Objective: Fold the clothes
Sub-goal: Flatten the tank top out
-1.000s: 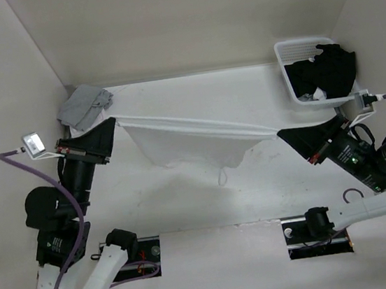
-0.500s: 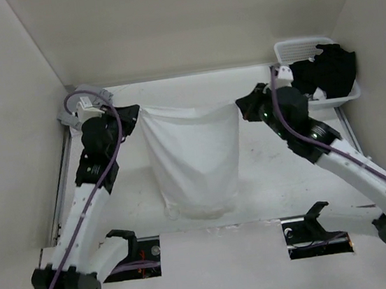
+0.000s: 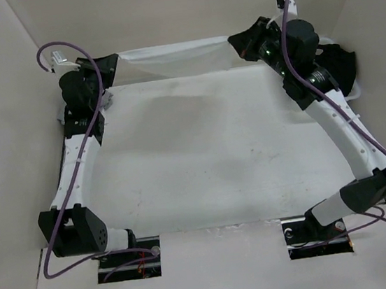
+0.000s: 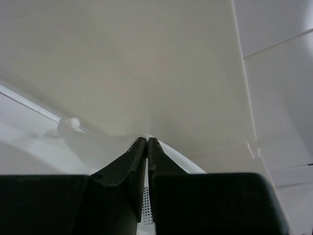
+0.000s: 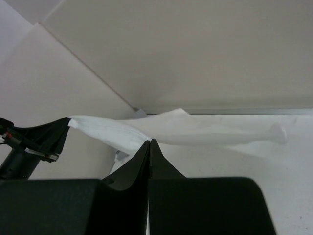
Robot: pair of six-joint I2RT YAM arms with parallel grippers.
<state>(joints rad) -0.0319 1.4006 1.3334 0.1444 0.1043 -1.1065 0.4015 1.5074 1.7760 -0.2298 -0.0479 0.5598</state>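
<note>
My two grippers should move back and lower the white garment across the table's clear middle before folding it, because it hangs high, close to the back wall.
The clothes, a plain white garment, hang stretched in a band between both grippers, high at the back of the table and close to the back wall. My left gripper is shut on its left end and my right gripper on its right end. In the left wrist view the gripper pinches white fabric at its tips. The right wrist view shows the gripper shut on the cloth, which runs across to the left gripper.
A white basket holding a black garment sits at the back right, partly behind the right arm. A bit of grey garment shows behind the left arm. Side walls stand close to both arms.
Both arms have reached far back. The garment, hanging down over mid-table half a second ago, is now pulled out near the back wall.
</note>
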